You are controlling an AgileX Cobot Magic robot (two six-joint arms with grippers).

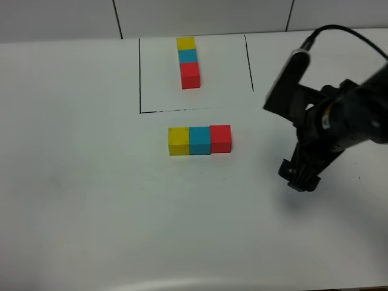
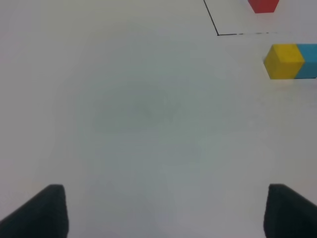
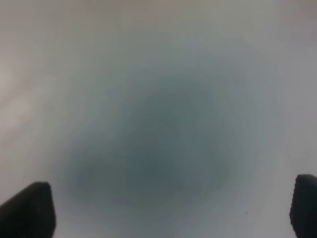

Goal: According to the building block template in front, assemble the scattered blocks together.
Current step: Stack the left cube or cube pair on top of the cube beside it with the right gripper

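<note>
I should grip the scattered blocks' row at the cyan-blue block (image 1: 200, 140) with my right gripper and turn it parallel, because it lies crosswise to the building block template (image 1: 188, 62).
The building block template (image 1: 188, 62) is a row of yellow, cyan-blue and red cubes inside a thin black outline at the table's far middle. Just in front of that outline, the scattered blocks stand side by side, touching: yellow (image 1: 178, 140), cyan-blue (image 1: 199, 140), red (image 1: 220, 138). My right gripper (image 1: 299, 177) hovers low over bare table to the right of the red block, open and empty (image 3: 171, 210). The left arm is outside the high view; its wrist view shows my left gripper (image 2: 163, 210) open over bare table, with the yellow block (image 2: 283, 61) and part of the cyan-blue one (image 2: 308, 60) far off.
The black outline (image 1: 140, 76) is only drawn on the white table (image 1: 91, 200). The right arm and its cable (image 1: 339, 109) occupy the right side. A wall with panel seams (image 1: 118, 18) runs behind the table's far edge.
</note>
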